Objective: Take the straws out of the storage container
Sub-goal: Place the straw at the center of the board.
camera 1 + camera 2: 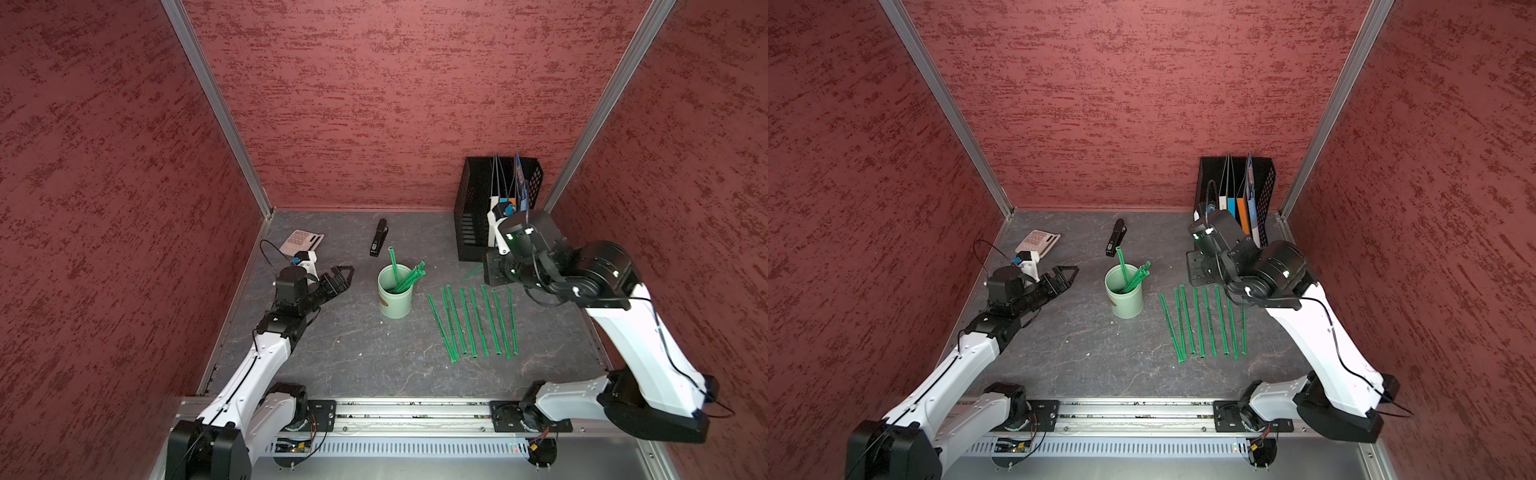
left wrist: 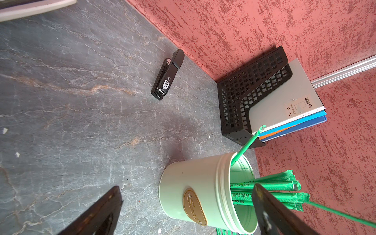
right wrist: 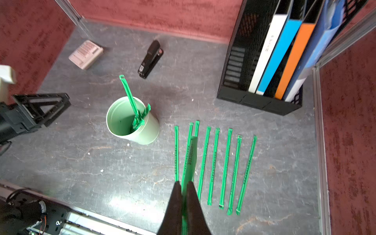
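Observation:
The gap (image 1: 421, 336) between the storage container and the row of straws is open, so my right gripper should keep moving its straw there until it lies next to the nearest straw (image 1: 441, 328).
The storage container (image 1: 395, 297) (image 1: 1125, 299) is a pale mint cup standing upright mid-table, with a few green straws (image 1: 405, 278) (image 3: 138, 118) leaning out of it. Several more straws (image 1: 473, 324) (image 1: 1204, 324) (image 3: 223, 162) lie side by side on the table to its right. Above that row, my right gripper (image 3: 184, 184) is shut on one straw (image 3: 191, 154), lifted off the table. In both top views its fingers are hidden under the wrist. My left gripper (image 1: 345, 276) (image 2: 186, 188) is open to the left of the cup (image 2: 193, 193), apart from it and holding nothing.
A black stapler (image 1: 379, 237) and a pink calculator (image 1: 301, 240) lie at the back of the table. A black mesh file rack (image 1: 473, 208) with folders stands at the back right, just behind my right wrist. Red walls close in three sides.

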